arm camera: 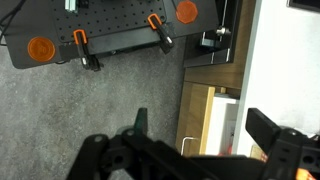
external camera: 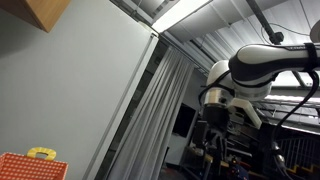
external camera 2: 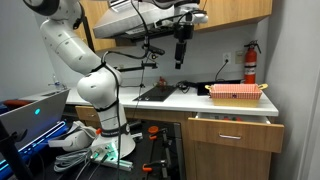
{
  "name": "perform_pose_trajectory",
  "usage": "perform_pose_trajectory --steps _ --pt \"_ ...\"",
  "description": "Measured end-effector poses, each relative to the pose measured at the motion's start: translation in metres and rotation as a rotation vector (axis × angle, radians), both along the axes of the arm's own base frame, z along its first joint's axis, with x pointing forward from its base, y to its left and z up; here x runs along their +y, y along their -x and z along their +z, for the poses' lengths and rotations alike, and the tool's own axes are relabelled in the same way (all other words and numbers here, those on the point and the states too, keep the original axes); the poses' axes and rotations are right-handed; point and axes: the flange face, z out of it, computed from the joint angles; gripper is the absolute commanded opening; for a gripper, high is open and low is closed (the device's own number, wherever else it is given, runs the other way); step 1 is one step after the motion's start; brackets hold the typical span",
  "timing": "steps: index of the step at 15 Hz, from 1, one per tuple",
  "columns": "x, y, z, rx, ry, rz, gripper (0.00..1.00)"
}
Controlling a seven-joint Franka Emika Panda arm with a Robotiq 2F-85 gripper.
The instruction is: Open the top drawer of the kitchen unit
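Note:
I can see the top drawer's white inside (arm camera: 219, 124) open from above behind its wooden front, so I should now move my gripper toward that opening (external camera 2: 250, 118) until the fingers hang over it.
The wooden kitchen unit (external camera 2: 225, 160) stands at the right under a white counter. Its top drawer (external camera 2: 236, 131) stands pulled out, its front forward of the cabinet face, with a small metal handle (external camera 2: 231, 137). My gripper (external camera 2: 181, 62) hangs high above the counter, left of the drawer and apart from it. In the wrist view the two black fingers (arm camera: 200, 125) are spread wide with nothing between them. Far below them I see the drawer's wooden front (arm camera: 195, 115), its white inside and the handle (arm camera: 186, 146). In an exterior view the gripper (external camera: 215, 145) shows from below.
A red basket (external camera 2: 237, 93) sits on the counter above the drawer; it also shows in an exterior view (external camera: 30, 165). A red fire extinguisher (external camera 2: 250, 62) hangs on the wall. A black plate (external camera 2: 158, 93) lies on the counter. Upper cabinets (external camera 2: 225, 10) hang overhead. A black board with orange clamps (arm camera: 110, 35) sits above the floor.

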Motion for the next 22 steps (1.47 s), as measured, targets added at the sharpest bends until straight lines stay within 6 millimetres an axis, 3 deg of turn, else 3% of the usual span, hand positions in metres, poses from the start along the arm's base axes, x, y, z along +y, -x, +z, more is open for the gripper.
perform_pose_trajectory --steps 3,6,14,15,16,18,22 --pt "-0.009 -0.014 -0.012 -0.012 0.006 -0.024 1.0" --pt "-0.024 -0.031 -0.035 -0.031 0.02 -0.055 1.0" --pt "-0.053 -0.058 -0.137 0.003 0.009 -0.036 1.0" --pt "-0.055 -0.06 -0.148 0.01 -0.003 -0.023 0.94" --pt "-0.055 -0.062 -0.158 0.016 -0.016 -0.011 0.74" --pt "-0.053 -0.067 -0.175 0.016 -0.04 0.019 0.68" --pt "-0.037 -0.079 -0.195 -0.027 -0.098 0.067 0.37"
